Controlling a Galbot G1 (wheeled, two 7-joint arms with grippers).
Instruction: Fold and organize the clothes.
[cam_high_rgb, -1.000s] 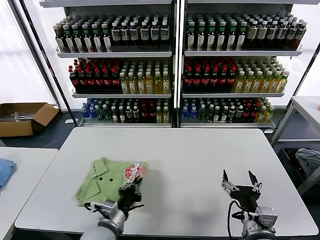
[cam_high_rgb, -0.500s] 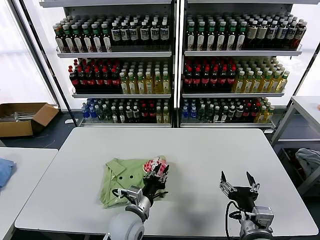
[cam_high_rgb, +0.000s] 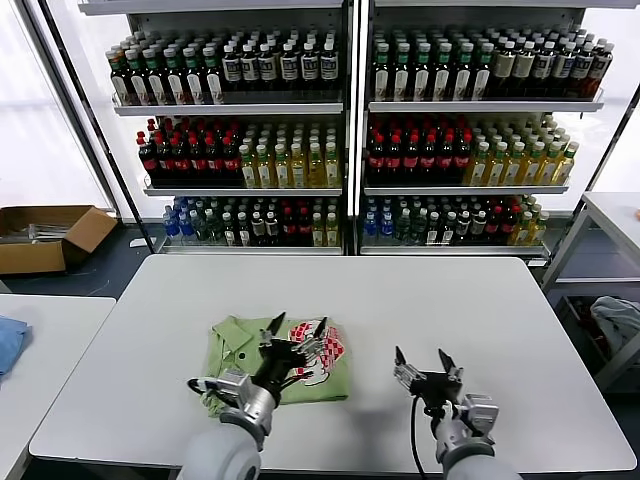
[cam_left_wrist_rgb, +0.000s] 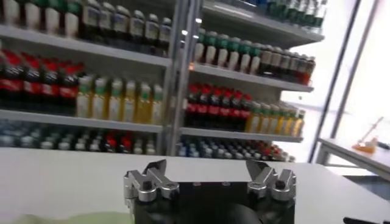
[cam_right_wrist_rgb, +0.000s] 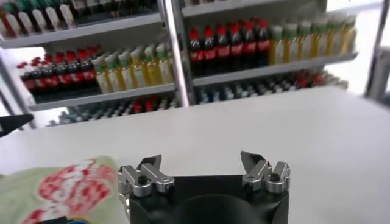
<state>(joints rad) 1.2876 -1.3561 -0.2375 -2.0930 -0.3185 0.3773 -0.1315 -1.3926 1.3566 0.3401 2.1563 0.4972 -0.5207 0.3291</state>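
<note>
The folded polo shirt (cam_high_rgb: 236, 348) is lying off the table's middle, toward my left gripper. Next, my right gripper drags it by the print end (cam_high_rgb: 335, 372) toward the middle.
A light green polo shirt (cam_high_rgb: 235, 345) lies folded on the white table (cam_high_rgb: 400, 300), its red-and-white checkered print (cam_high_rgb: 318, 345) facing up. It also shows in the right wrist view (cam_right_wrist_rgb: 58, 185). My left gripper (cam_high_rgb: 297, 330) is open and empty, raised just over the shirt's print side. In its own view the left gripper (cam_left_wrist_rgb: 207, 170) points across the bare table toward the shelves. My right gripper (cam_high_rgb: 420, 362) is open and empty, over the table to the right of the shirt; in its own view (cam_right_wrist_rgb: 200, 163) nothing lies between the jaws.
Shelves of bottles (cam_high_rgb: 340, 130) stand behind the table. A side table at the left carries a blue cloth (cam_high_rgb: 8, 340). A cardboard box (cam_high_rgb: 45, 235) sits on the floor at the left. Another table (cam_high_rgb: 610, 215) stands at the right.
The shirt slid right toward the table's middle with my left gripper on it. The left gripper has now lifted off and stands open. My right gripper moved left, nearer the shirt.
</note>
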